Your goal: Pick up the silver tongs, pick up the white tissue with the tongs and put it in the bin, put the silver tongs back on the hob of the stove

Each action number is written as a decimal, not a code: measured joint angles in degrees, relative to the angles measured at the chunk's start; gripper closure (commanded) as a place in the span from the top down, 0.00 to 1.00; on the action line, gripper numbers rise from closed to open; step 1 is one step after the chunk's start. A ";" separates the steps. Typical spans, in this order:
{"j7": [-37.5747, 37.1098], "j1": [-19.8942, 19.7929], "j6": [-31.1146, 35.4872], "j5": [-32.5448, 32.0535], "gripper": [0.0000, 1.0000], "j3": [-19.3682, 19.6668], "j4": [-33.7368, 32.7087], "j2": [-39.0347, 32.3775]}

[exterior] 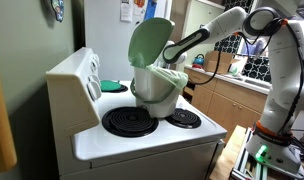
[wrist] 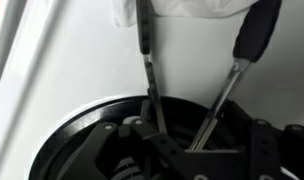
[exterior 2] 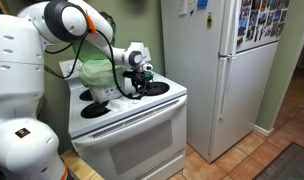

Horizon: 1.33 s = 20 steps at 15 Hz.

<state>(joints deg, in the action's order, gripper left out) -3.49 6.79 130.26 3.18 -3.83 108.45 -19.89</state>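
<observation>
The silver tongs' black tips (wrist: 257, 28) are wide open at the edge of the white tissue. Next, my gripper reaches further over the tissue (wrist: 197, 6) and squeezes the tongs closed before it lifts.
In the wrist view my gripper (wrist: 192, 140) is shut on the silver tongs (wrist: 224, 90). Their two arms spread upward to black tips. The tips reach the crumpled white tissue (wrist: 192, 8) lying on the white hob (wrist: 82, 70) at the top edge. A black coil burner (wrist: 52, 150) lies below the gripper. In both exterior views the cream-white bin (exterior: 157, 90) (exterior 2: 96, 76) stands on the hob with its pale green lid (exterior: 149, 42) raised. The gripper (exterior 2: 140, 80) hovers low over the hob beside the bin. In one exterior view the bin hides it.
A flat dark green disc (exterior: 112, 86) lies at the back of the hob by the raised control panel (exterior: 90, 72). A white fridge (exterior 2: 217, 70) stands beside the stove. Wooden counters and cabinets (exterior: 232, 100) are on the stove's other side.
</observation>
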 measured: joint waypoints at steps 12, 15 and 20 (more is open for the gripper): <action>3.04 -0.13 -8.99 0.36 0.41 -1.66 -2.18 -1.09; 3.03 -0.14 -11.50 0.57 0.18 -1.77 -3.39 -1.45; 2.93 -0.23 -14.13 2.11 0.06 -1.92 -4.85 -2.19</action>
<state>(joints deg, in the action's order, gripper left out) -0.55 6.56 116.13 5.29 -5.74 103.59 -22.08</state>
